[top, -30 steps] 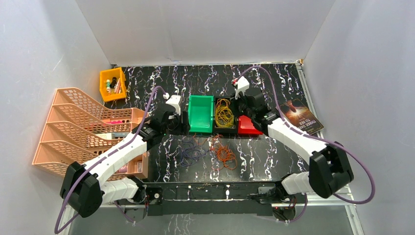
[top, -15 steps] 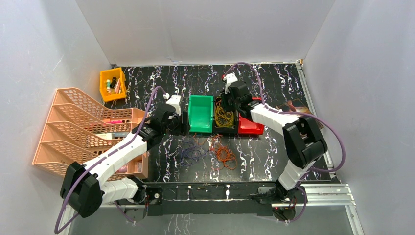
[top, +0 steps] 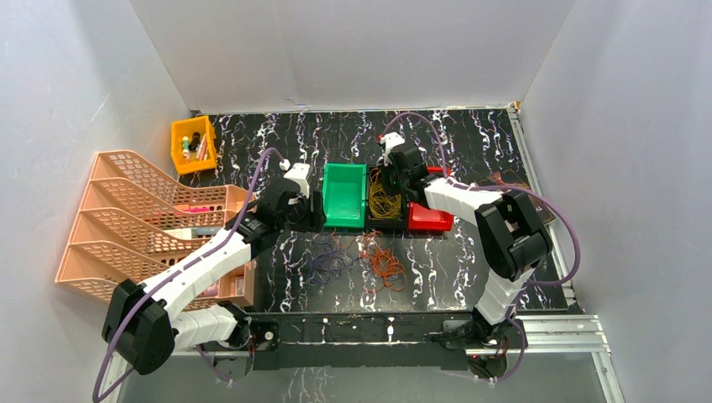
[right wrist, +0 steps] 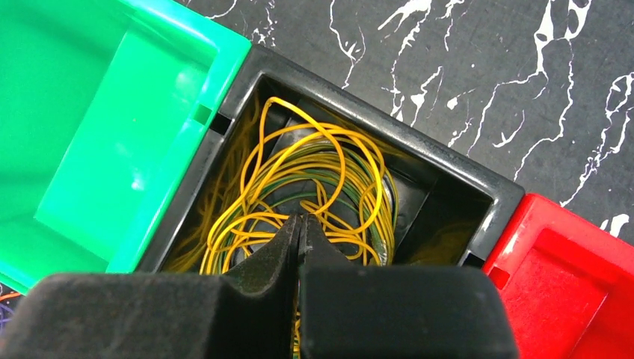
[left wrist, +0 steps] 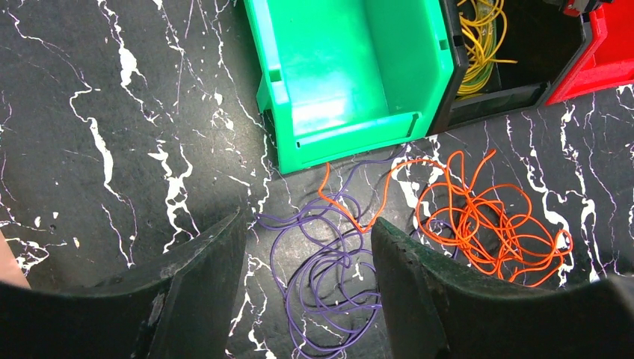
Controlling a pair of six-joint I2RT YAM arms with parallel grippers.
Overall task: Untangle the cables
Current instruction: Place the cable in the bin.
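A yellow loop is straying toward the corner of the black bin. Next, my right gripper opens and tucks that loop into the coil before it goes to the orange heap of cable.
The cables lie in three bunches. A purple bunch and an orange bunch are on the table in front of the bins, with one orange strand crossing the purple one. A yellow bunch fills the black bin. My left gripper hangs open above the purple loops, holding nothing. My right gripper is shut, its tips right at the yellow strands. I cannot tell whether a strand is pinched.
A green bin, the black bin and a red bin stand side by side. Peach basket trays stand at the left. A small yellow bin is at the back left. A book lies under the right arm.
My right arm has swung left over the black bin, and its elbow has folded in. The gripper opened briefly and has closed again. The left arm has not moved.
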